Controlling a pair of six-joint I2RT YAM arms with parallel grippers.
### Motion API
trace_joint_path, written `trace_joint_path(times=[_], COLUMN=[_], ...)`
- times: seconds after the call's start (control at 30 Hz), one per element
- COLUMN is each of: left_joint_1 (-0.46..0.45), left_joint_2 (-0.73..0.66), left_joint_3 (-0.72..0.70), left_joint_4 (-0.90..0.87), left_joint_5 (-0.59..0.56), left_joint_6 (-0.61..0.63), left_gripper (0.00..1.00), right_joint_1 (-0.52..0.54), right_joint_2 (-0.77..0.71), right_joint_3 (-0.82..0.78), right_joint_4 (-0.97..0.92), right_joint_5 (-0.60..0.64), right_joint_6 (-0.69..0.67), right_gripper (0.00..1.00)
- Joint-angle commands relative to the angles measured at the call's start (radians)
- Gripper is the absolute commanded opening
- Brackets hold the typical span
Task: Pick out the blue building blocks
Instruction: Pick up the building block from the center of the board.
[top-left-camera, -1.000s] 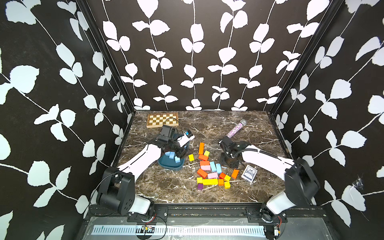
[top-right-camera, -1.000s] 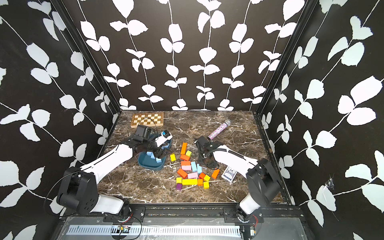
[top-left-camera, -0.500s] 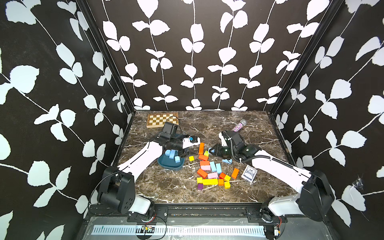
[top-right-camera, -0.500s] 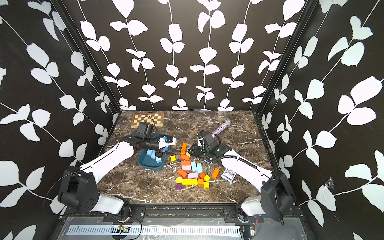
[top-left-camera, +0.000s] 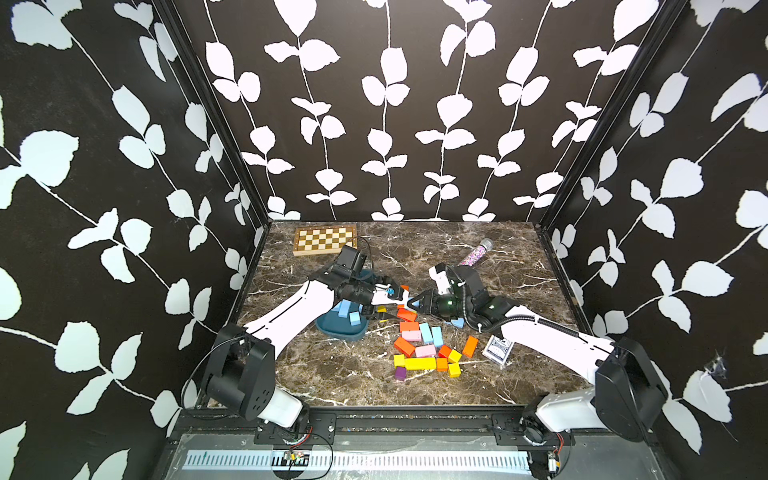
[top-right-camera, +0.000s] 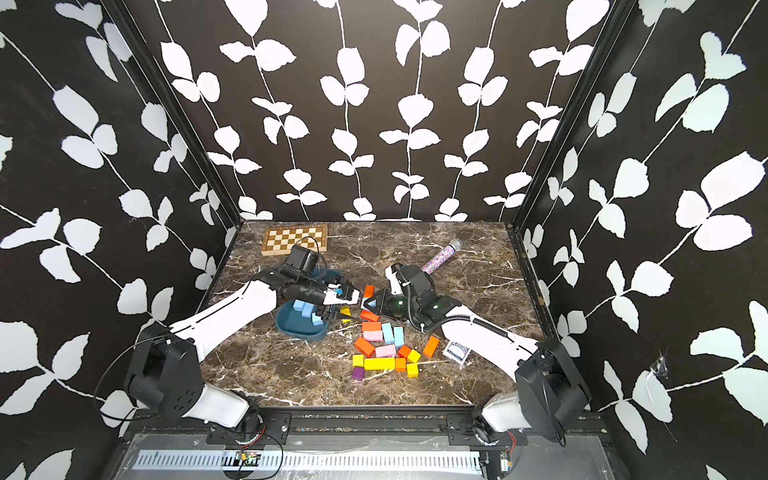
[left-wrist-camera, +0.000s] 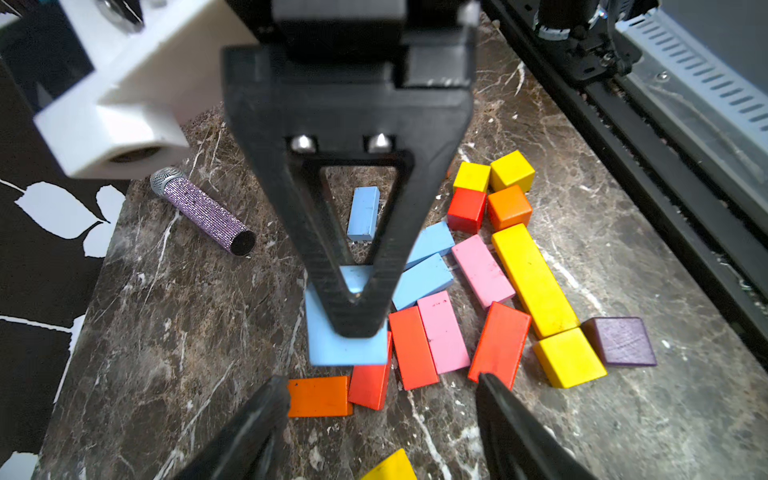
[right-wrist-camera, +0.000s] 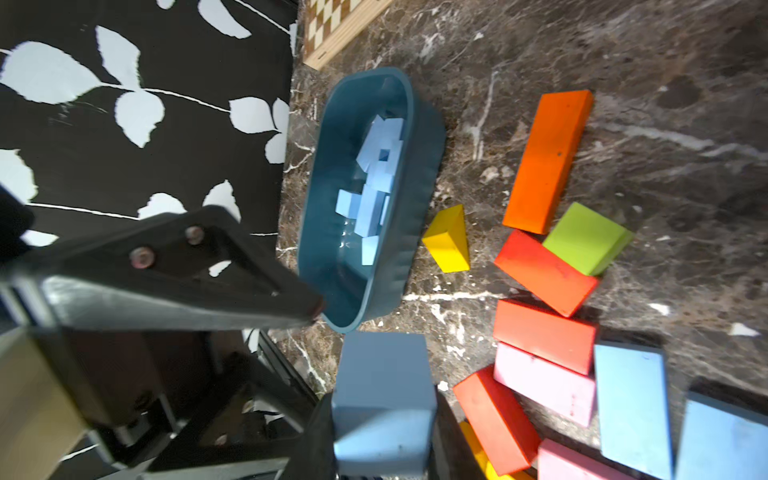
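Observation:
My right gripper is holding the light blue block (top-left-camera: 413, 304) short of the dark teal tray. My left gripper should take the block by its loose end (left-wrist-camera: 348, 347) and put it inside the tray.
My right gripper (right-wrist-camera: 384, 440) is shut on a light blue building block (right-wrist-camera: 382, 399) and holds it above the table, pointing at the left arm. That same block (left-wrist-camera: 347, 345) sits at the right gripper's tip in the left wrist view. My left gripper (left-wrist-camera: 382, 415) faces it with open, empty jaws, a short gap away. In both top views the two grippers (top-left-camera: 390, 306) (top-left-camera: 409, 304) meet nearly tip to tip, just right of the dark teal tray (top-left-camera: 332, 331). Several blue blocks (right-wrist-camera: 374, 174) lie in the tray. Three more (top-left-camera: 426, 332) (top-left-camera: 437, 336) (top-left-camera: 457, 322) lie on the table.
Orange, red, pink, yellow and purple blocks (top-left-camera: 419, 363) are scattered at the centre front, with a yellow wedge (right-wrist-camera: 446, 241) and a green block (right-wrist-camera: 586, 237) near the tray. A chessboard (top-left-camera: 325, 240) lies back left, a glittery microphone (top-left-camera: 476, 253) back right, a card deck (top-left-camera: 498, 347) front right.
The right gripper lifted off the table with the blue block and swung left. The left gripper moved right from over the tray to face it, its jaws slightly wider.

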Motion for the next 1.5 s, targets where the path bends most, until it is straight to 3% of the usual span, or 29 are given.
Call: trace_joint_path(times=[0.0,0.37,0.73,1.03,1.1,1.27,1.47], left_joint_1=[-0.010,-0.042,-0.045,-0.044,-0.044,-0.042,0.013], left_joint_2=[0.009,0.015,0.019,0.010,0.004,-0.020,-0.065], left_joint_3=[0.019,0.006,-0.004,-0.019,-0.026,-0.053,-0.090], left_joint_4=[0.063,0.106,0.107,0.098,0.106,0.147,0.149], left_joint_5=[-0.018,-0.010,-0.019,-0.006,-0.007,-0.055,-0.074], left_joint_6=[-0.056,-0.078,-0.076,-0.088,-0.107,-0.202,-0.340], left_gripper=[0.73,0.57,0.55,0.35,0.32,0.26,0.21], right_joint_1=[0.005,0.005,0.005,0.005,0.005,0.002,-0.004], right_joint_2=[0.019,0.039,0.003,-0.040,-0.056,-0.108,-0.181], right_joint_3=[0.007,0.031,0.029,0.023,0.019,0.019,-0.005], right_joint_4=[0.063,0.069,0.063,0.047,0.042,-0.028,-0.062], right_joint_5=[-0.066,-0.087,-0.074,-0.035,-0.009,0.082,0.212], right_joint_6=[0.023,0.023,0.021,0.013,0.011,-0.015,-0.017], right_gripper=[0.15,0.17,0.18,0.21,0.25,0.50,0.56])
